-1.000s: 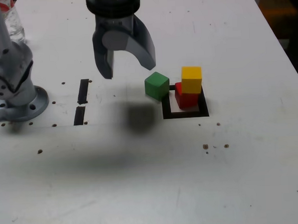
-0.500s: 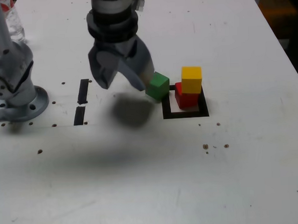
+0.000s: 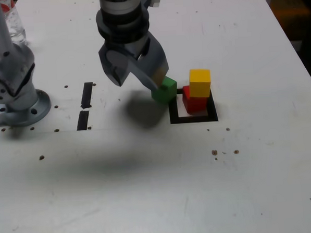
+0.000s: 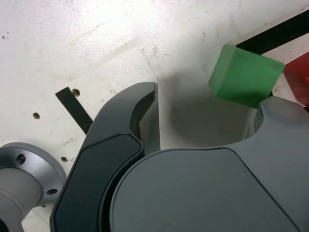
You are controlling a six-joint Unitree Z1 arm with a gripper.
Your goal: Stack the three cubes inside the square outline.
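I expect the stack (image 3: 198, 91) to stay upright when I lower the green cube onto it, because the yellow cube sticks out over the red cube only slightly (image 3: 208, 95).
In the exterior view the yellow cube (image 3: 200, 82) sits on the red cube (image 3: 194, 101) inside the square outline (image 3: 193, 117) of black tape. The green cube (image 3: 166, 91) rests on the table just off the outline's left side. My gripper (image 3: 138, 78) hangs low and open, and its finger on the view's right overlaps the green cube's top left corner. In the wrist view the green cube (image 4: 245, 75) lies just ahead of the fingertips, nearer one finger (image 4: 282, 125) than the other (image 4: 145, 108). Nothing is between the fingers of the gripper (image 4: 207, 116). The red cube (image 4: 297, 79) peeks in behind the green one.
The arm's grey base (image 3: 16, 100) stands at the exterior view's left. Two short black tape strips (image 3: 85, 104) lie between it and the cubes. A clear bottle (image 3: 12, 19) is at the far left corner. The table's edge (image 3: 298, 51) runs down the right.
The gripper has come down and shifted right towards the green cube, staying open. The cubes have not moved.
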